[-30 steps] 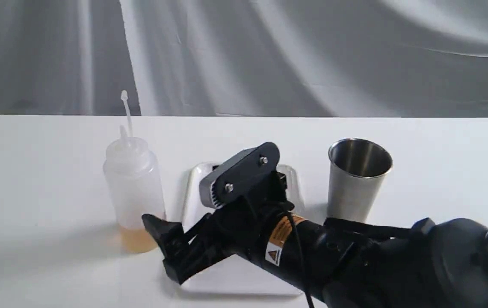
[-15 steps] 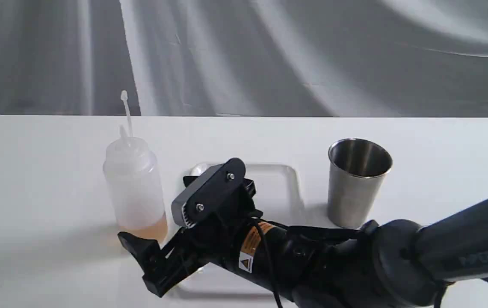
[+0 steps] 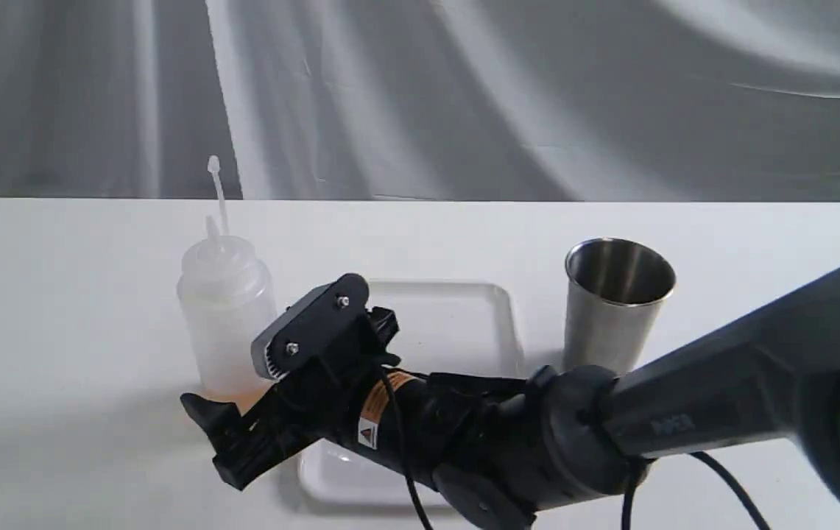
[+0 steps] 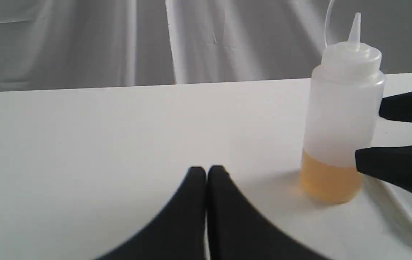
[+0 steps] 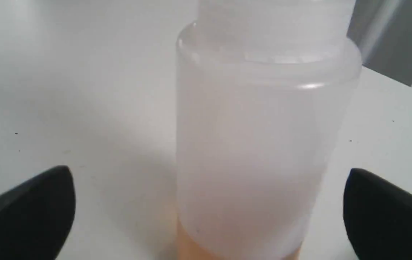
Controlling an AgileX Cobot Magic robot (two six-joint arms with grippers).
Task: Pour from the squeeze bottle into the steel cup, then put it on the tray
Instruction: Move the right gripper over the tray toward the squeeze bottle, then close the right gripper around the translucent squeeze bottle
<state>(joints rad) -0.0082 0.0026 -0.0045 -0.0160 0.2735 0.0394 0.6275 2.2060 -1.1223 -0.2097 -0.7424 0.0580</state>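
Note:
My gripper will tilt the squeeze bottle. The thin strap stands up free beside the nozzle (image 3: 211, 227), so its knobbed end (image 3: 213, 164) will stick out forward above the nozzle during the tilt and leave the nozzle clear.
The squeeze bottle (image 3: 224, 309) stands upright on the table left of the tray (image 3: 456, 324), with a little orange liquid at its base. My right gripper (image 3: 232, 394) reaches across the tray and is open, its fingers just short of the bottle's lower body (image 5: 256, 144) and not yet around it. The steel cup (image 3: 617, 313) stands upright to the right of the tray. In the left wrist view my left gripper (image 4: 206, 173) is shut and empty, raised over the table, some way from the bottle (image 4: 339, 115).
The white table (image 3: 59, 294) ends at a grey cloth backdrop (image 3: 464, 96). My right arm (image 3: 685, 419) lies low over the tray's front part and passes in front of the cup's base. The tray's rim (image 4: 404, 213) shows beside the bottle.
My right gripper has slid left across the tray toward the bottle, and its open fingers now point at the bottle, just short of it. Bottle, cup and tray have not moved.

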